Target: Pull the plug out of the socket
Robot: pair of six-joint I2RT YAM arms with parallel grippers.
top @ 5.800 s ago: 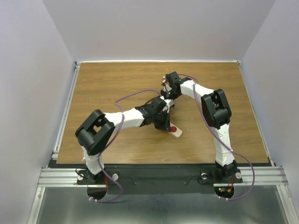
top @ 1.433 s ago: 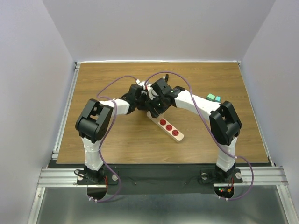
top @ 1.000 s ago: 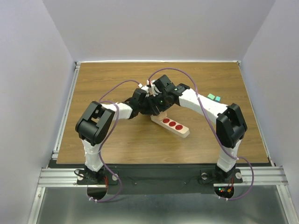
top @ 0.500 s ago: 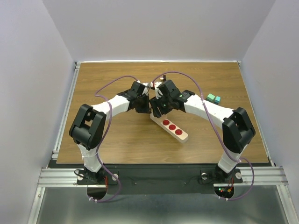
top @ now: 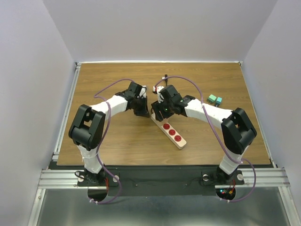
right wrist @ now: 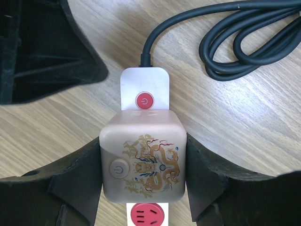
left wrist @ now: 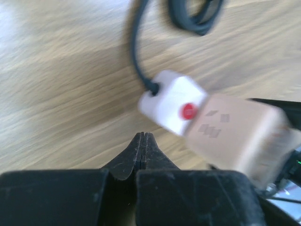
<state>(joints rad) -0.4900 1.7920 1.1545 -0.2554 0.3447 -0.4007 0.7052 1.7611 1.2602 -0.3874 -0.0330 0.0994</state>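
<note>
Next, I press the socket's white end [top: 154, 116] down with my left gripper before the pull, because that white end lies free while my right gripper holds the plug.
The socket [top: 172, 133] is a beige strip with red outlets, lying slantwise mid-table. In the right wrist view its white end with a red button [right wrist: 144, 92] and one red outlet [right wrist: 146, 215] show. Between them a beige cube plug [right wrist: 143, 162] with a dragon print sits on the strip. My right gripper [right wrist: 143, 157] is shut on the plug, a finger pressed on each side. My left gripper [left wrist: 142, 137] is shut on nothing, its tip just short of the strip's white end [left wrist: 171, 101]; the plug [left wrist: 237, 136] looks blurred there.
The strip's thin black cord [right wrist: 230, 44] runs off the white end and lies coiled on the wood behind it. Two small green blocks [top: 215, 99] sit at the right. Grey walls close in the table on three sides.
The strip has swung and slid a little on the table with my right gripper holding the plug. My left gripper has drawn back to the left, off the strip's end.
</note>
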